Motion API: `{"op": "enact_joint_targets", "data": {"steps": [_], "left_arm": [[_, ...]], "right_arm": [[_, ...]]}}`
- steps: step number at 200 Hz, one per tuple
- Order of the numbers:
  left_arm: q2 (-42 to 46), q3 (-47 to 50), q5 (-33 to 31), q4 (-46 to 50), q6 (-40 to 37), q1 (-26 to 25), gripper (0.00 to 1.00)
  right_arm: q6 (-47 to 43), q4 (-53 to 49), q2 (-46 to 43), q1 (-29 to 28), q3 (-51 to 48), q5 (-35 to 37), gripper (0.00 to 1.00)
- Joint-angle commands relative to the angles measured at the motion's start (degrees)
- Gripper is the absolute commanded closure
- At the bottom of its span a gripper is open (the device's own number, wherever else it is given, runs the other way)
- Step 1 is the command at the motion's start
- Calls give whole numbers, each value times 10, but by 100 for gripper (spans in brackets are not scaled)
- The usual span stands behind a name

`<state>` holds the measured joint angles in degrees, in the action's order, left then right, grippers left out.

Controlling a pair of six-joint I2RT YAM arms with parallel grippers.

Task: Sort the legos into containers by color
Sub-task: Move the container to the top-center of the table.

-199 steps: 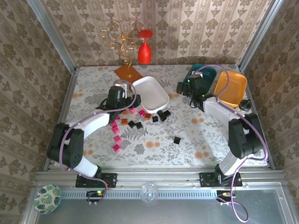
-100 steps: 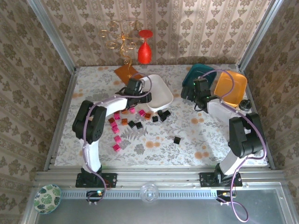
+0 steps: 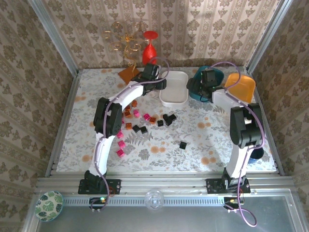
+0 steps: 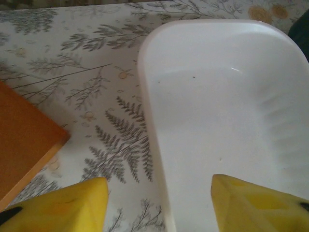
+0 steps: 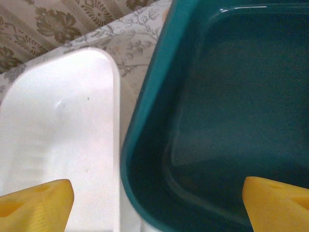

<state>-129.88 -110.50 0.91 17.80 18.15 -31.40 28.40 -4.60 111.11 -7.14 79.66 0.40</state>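
Note:
My right gripper needs to turn the teal container straight and pull the orange-yellow container (image 3: 242,88) up alongside, because the teal container stands crooked beside the white container.
The white container (image 3: 175,90) lies at the back centre, with the dark teal container (image 3: 211,77) and the orange-yellow container (image 3: 241,86) to its right. Pink, black and orange legos (image 3: 136,113) (image 3: 169,117) (image 3: 128,125) lie scattered on the table in front of them. My left gripper (image 3: 158,82) (image 4: 159,208) stands open astride the white container's (image 4: 222,101) left rim, not touching it. My right gripper (image 3: 196,89) (image 5: 157,208) is open wide, one finger over the white container (image 5: 58,130), the other over the teal one (image 5: 227,106). Both containers look empty.
A flat orange tile (image 3: 128,73) (image 4: 24,140) lies just left of the white container. A red wine glass (image 3: 149,48) and a gold rack (image 3: 125,41) stand at the back wall. A lone black lego (image 3: 182,144) sits mid-table.
My left arm has swung to the back and the white container has shifted back and right, now squared up beside the teal one. The right gripper moved slightly toward the teal container's left rim.

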Motion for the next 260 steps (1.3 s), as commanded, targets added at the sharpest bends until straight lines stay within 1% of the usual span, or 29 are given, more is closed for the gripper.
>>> {"op": "enact_joint_targets", "data": {"steps": [1,24,40,57,75,91,111,137,147,157,187,204,235,248,260], "left_arm": [[103,84,-34,-4,-29,4,36],[201,227,-33,-76,-9,3,31],[262,318,-30,-121,11,1,28],[312,402,-32,-156,27,-2,26],[354,473,-37,-182,39,-2,25],[379,519,-41,-197,46,-2,25],[399,557,-42,-201,50,-2,25],[430,593,-46,-208,51,-5,24],[438,602,-50,-210,51,-6,24],[443,610,-51,-211,51,-6,24],[460,623,-53,-202,55,-10,24],[479,637,-57,-198,55,-15,24],[506,654,-67,-188,51,-18,23],[512,656,-70,-185,48,-18,23],[515,657,-70,-183,48,-18,23]], "right_arm": [[28,-1,58,26,60,-92,8],[14,-61,123,27,159,-141,8],[2,-98,150,27,190,-188,8],[-9,-103,142,27,167,-242,8],[-37,-126,116,27,137,-284,8],[-67,-173,91,29,112,-309,10],[-83,-187,50,31,53,-337,12],[-96,-181,-15,31,-17,-341,12],[-87,-168,-30,31,-25,-338,12],[-74,-155,-25,32,-16,-327,11],[-38,-177,54,34,86,-205,8],[-20,-189,102,33,142,-173,6],[3,-177,156,29,217,-170,5],[7,-177,187,27,261,-198,5],[6,-179,216,19,304,-240,6]]}}
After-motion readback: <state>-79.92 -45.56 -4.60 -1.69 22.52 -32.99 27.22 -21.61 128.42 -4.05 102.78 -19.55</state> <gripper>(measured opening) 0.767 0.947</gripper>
